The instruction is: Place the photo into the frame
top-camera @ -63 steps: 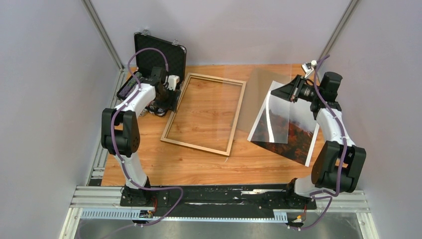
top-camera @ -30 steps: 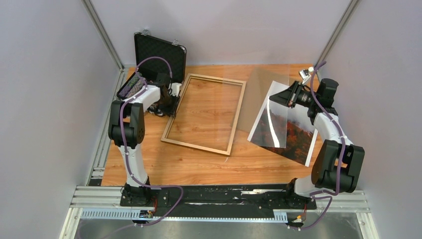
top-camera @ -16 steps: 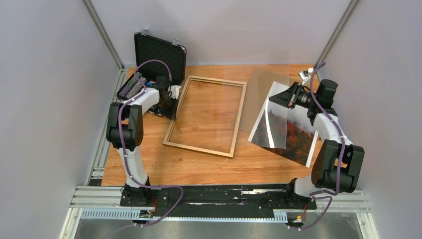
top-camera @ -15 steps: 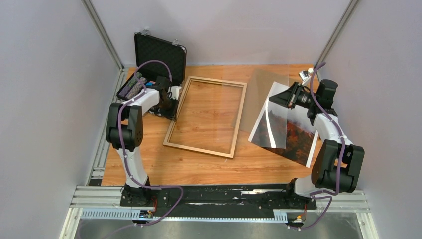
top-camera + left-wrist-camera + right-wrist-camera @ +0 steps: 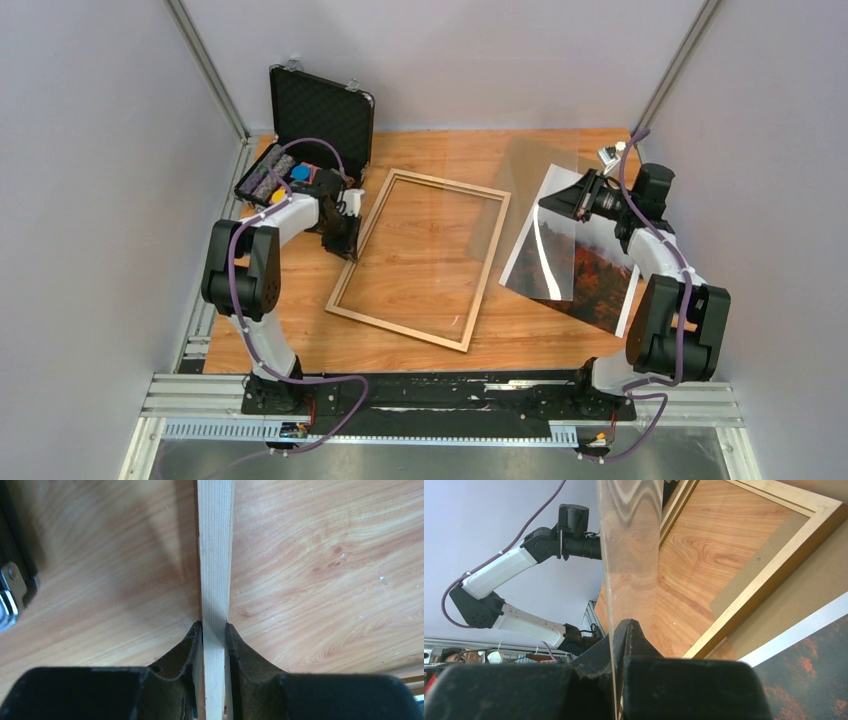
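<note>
The frame is crooked to the clear sheet, so next my left gripper turns the frame straight by its side point(image 5: 374, 213) before my right gripper puts the sheet in.
The frame point(image 5: 400, 328), thin light wood, lies flat in the middle of the table. My left gripper point(image 5: 348, 232) is shut on its left rail; in the left wrist view the rail point(image 5: 215, 555) runs straight between the two dark fingers point(image 5: 182, 652) of the gripper point(image 5: 214, 630). The photo point(image 5: 600, 275), with orange-red trees and a white border, lies face up at the right. Above its far end my right gripper point(image 5: 572, 200) is shut on a clear tinted sheet point(image 5: 530, 220), held raised and tilted. The right wrist view shows that sheet point(image 5: 629, 540) edge-on in the gripper point(image 5: 621, 630), with the frame's corner point(image 5: 774, 565) and the photo point(image 5: 809, 675) beyond.
An open black foam-lined case point(image 5: 320, 110) stands at the back left, close behind the left gripper, with small coloured items point(image 5: 285, 175) in its lower half. Grey walls enclose the table on three sides. The arms' rail point(image 5: 440, 395) runs along the near edge.
The left gripper has closed on the frame's left rail and dragged the frame nearer and slightly right, away from the case. The right arm has lowered the sheet a little, still holding it.
</note>
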`<move>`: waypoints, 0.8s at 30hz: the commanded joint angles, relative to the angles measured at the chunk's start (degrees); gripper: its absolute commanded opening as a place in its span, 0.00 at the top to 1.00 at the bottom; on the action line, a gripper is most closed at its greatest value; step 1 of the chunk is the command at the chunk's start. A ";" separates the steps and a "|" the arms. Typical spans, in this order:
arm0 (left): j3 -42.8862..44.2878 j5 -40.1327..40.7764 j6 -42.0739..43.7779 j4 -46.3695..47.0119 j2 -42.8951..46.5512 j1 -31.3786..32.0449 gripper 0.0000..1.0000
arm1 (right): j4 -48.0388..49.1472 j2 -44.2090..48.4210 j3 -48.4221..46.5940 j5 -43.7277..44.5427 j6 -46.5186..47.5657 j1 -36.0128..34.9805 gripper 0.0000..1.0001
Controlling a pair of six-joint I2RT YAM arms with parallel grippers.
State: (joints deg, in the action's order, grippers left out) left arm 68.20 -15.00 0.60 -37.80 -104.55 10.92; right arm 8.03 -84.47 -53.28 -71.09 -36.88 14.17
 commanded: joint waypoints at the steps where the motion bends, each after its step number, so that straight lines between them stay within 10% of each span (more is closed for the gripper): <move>1: -1.69 -2.06 -4.40 0.50 2.01 0.34 0.84 | 3.21 -1.02 0.35 -0.28 1.69 -0.55 1.00; 5: -1.73 -2.27 -6.81 1.26 0.76 0.38 1.00 | 1.55 -1.62 -0.38 -0.08 3.34 -0.55 1.00; 24: -7.89 -2.62 -22.68 9.86 1.45 0.46 1.00 | -0.03 -6.96 -4.64 -4.32 3.35 0.06 1.00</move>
State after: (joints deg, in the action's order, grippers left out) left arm 63.68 -17.93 -14.61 -30.63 -103.02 10.90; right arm 5.87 -90.65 -55.24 -72.66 -32.42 14.02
